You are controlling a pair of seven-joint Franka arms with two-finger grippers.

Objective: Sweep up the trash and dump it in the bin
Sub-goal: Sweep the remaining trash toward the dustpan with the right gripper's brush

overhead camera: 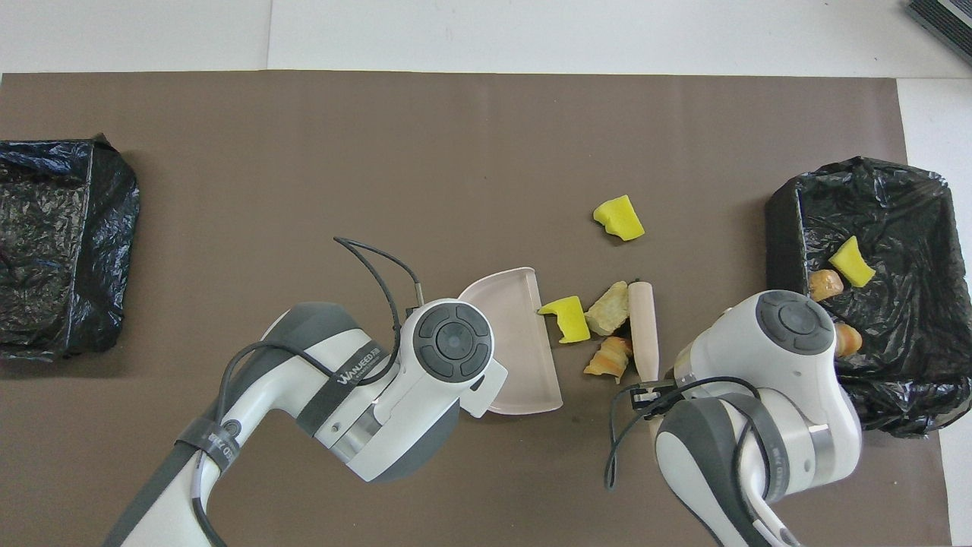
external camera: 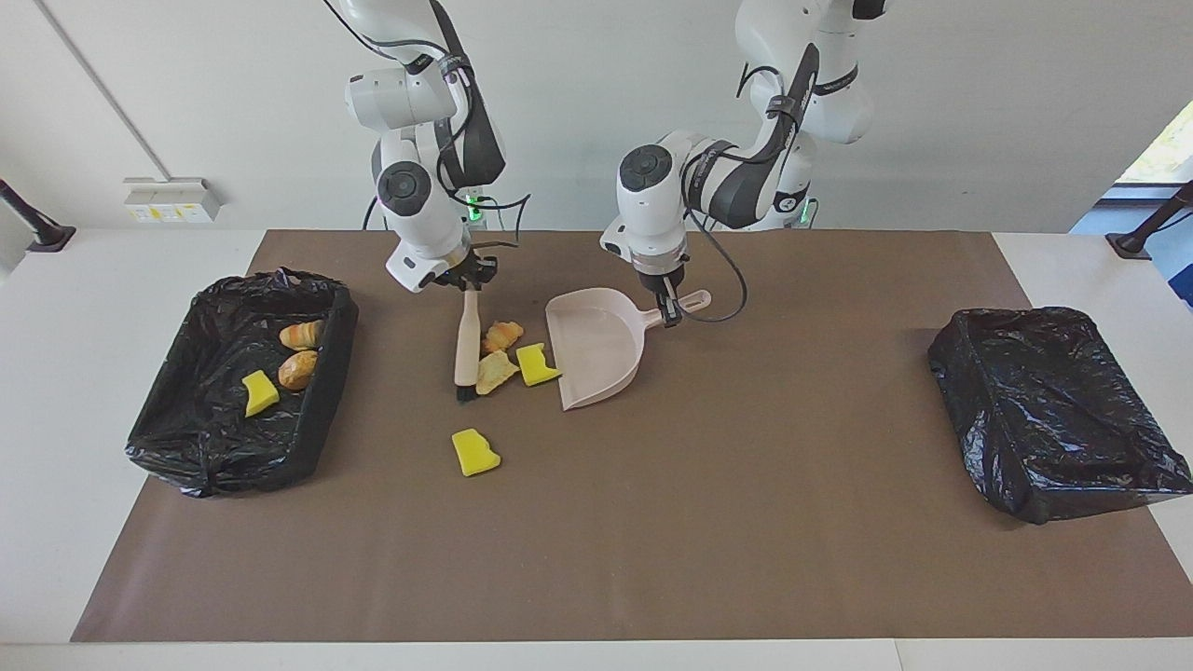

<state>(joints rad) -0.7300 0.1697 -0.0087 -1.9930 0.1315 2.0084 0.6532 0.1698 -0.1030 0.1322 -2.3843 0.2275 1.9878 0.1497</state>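
Observation:
The lone yellow sponge chunk [overhead camera: 619,218] is outside the brush's sweep, so my right gripper should move the brush behind that chunk [overhead camera: 651,206] and pull it to the dustpan.
My right gripper [external camera: 471,281] is shut on the top of the beige brush [external camera: 465,343], whose bristles rest on the brown mat. The brush [overhead camera: 645,328] presses three pieces of trash together: a golden bread piece [external camera: 503,335], a pale crust piece [external camera: 493,373] and a yellow sponge chunk [external camera: 538,364]. That sponge chunk [overhead camera: 566,317] touches the open lip of the beige dustpan [external camera: 596,347]. My left gripper [external camera: 669,314] is shut on the dustpan's handle and holds the pan on the mat. Another yellow sponge chunk [external camera: 475,452] lies alone, farther from the robots.
A black-lined bin [external camera: 322,401] at the right arm's end holds two bread pieces and a yellow chunk. A second black-lined bin [external camera: 1053,410] stands at the left arm's end. The brown mat [external camera: 652,540] covers most of the table.

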